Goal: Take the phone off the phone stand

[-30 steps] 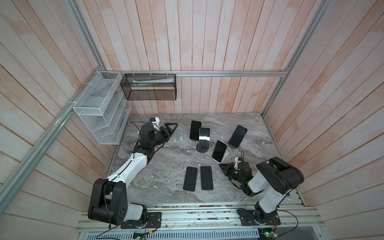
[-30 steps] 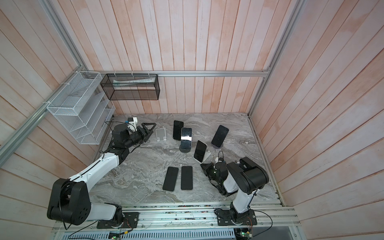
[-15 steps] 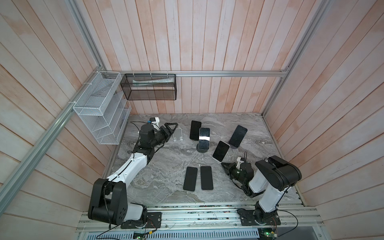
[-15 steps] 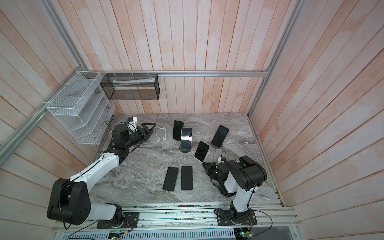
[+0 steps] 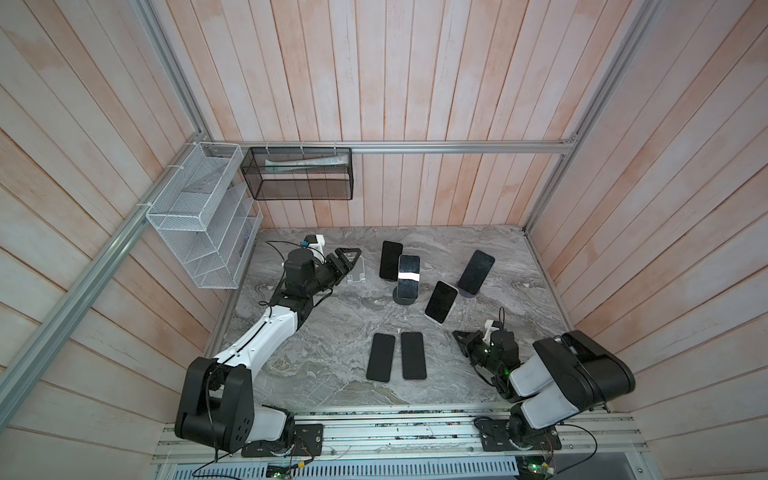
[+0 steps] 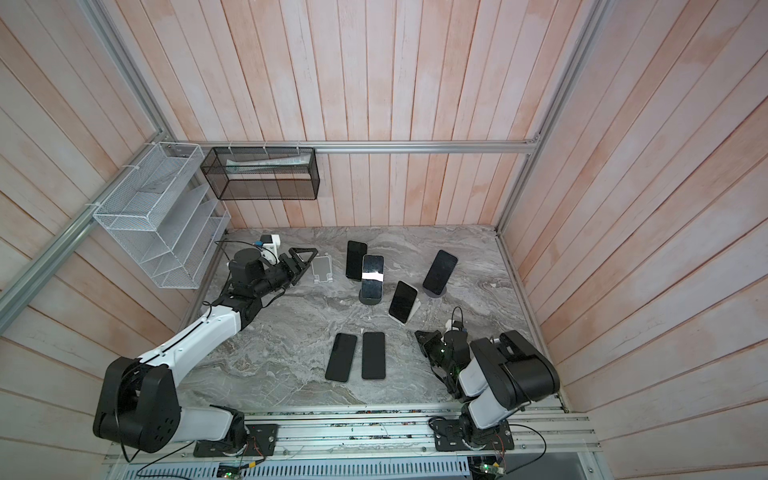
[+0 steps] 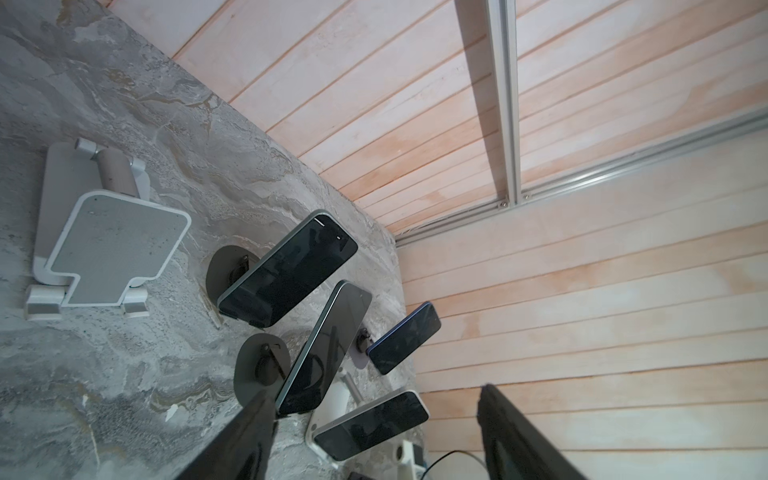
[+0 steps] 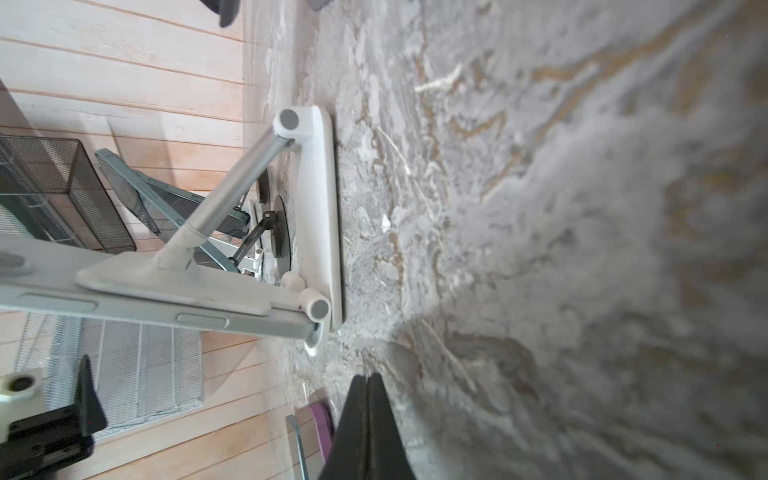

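Next, I move my right gripper away while my left gripper lifts the phone (image 5: 441, 301) off, because my right gripper is closed and low beside the white phone stand's foot (image 5: 433, 320).
Several dark phones lean on phone stands mid-table in both top views: one at the back (image 5: 390, 259), one with a white glare (image 5: 408, 274) on a black round stand, one (image 5: 476, 272) on a grey round base, and one (image 5: 441, 301) on a white phone stand (image 8: 316, 208). My left gripper (image 5: 349, 262) is open beside an empty grey phone stand (image 7: 112, 245), with nothing between its fingers (image 7: 249, 432). My right gripper (image 8: 368, 378) is shut and empty, low over the table (image 5: 324, 316) just short of the white stand's foot.
Two phones (image 5: 380, 356) (image 5: 413, 355) lie flat near the front. A white wire rack (image 5: 199, 224) and a black mesh basket (image 5: 297, 174) hang on the left and back walls. Wooden walls close in the table on three sides.
My right gripper has slid a little to the right, away from the white stand. The left arm has moved slightly to the right beside the empty stand.
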Robot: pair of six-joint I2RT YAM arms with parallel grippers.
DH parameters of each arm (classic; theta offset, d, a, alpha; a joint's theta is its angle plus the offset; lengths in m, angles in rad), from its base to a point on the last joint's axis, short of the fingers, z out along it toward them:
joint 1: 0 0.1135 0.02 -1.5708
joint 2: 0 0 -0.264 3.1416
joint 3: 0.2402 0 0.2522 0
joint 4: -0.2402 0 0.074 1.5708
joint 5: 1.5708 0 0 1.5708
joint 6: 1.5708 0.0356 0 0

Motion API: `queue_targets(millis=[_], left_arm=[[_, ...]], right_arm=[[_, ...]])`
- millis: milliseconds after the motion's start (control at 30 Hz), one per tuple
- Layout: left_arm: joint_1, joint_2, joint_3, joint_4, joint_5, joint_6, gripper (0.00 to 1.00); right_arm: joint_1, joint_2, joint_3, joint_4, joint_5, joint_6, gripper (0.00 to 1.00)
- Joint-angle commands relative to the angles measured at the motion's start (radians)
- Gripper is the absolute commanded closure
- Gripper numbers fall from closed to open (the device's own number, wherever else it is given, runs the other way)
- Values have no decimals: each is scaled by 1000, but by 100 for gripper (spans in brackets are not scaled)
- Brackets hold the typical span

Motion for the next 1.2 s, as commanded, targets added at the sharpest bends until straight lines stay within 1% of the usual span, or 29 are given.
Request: queue_targets(millis=[0,33,67,100,133,167,200,233,300,333,367,433,600,700,867,933,1000,1033,1167], left_arm=[[-103,-31,79,-110,-90,204,15],[-145,-30,104,-153,-130,269,12],[-195,-26,132,-197,-193,351,10],[-246,-19,152,-231,-261,423,9],[-289,-13,168,-252,-311,473,9],[-337,2,192,-284,-351,530,8],[-386,25,226,-323,-399,587,6],[-427,51,258,-353,-441,628,3],[-502,113,325,-388,-483,721,0],[-525,143,357,-404,-479,749,0],[-544,177,395,-424,-463,777,0],[-566,250,476,-462,-453,819,0],[-595,416,632,-527,-441,915,0],[-602,491,698,-553,-445,935,0],[-605,604,834,-682,-437,879,0],[-607,624,855,-692,-427,862,0],[-609,640,864,-689,-441,862,0],[-609,650,870,-692,-449,826,0],[-609,716,955,-758,-471,778,0]], right_arm=[[-5,-158,69,-415,55,-157,100],[-8,-205,90,-495,75,-194,100],[-13,-256,116,-585,109,-245,99],[-21,-299,137,-653,136,-290,94],[-31,-336,152,-702,153,-323,87],[-48,-374,166,-749,166,-353,75],[-71,-409,177,-781,172,-376,58],[-88,-437,187,-808,178,-392,47],[-123,-495,209,-858,197,-422,30],[-134,-515,218,-871,208,-435,24],[-143,-535,226,-885,223,-448,21],[-162,-556,238,-905,238,-466,18],[-214,-586,220,-887,144,-472,17],[-228,-604,193,-873,115,-483,17],[-240,-616,164,-848,81,-497,17],[-240,-617,157,-839,75,-503,16],[-241,-614,152,-836,76,-503,14],[-242,-612,151,-834,73,-499,12],[-244,-611,149,-816,47,-483,9]])
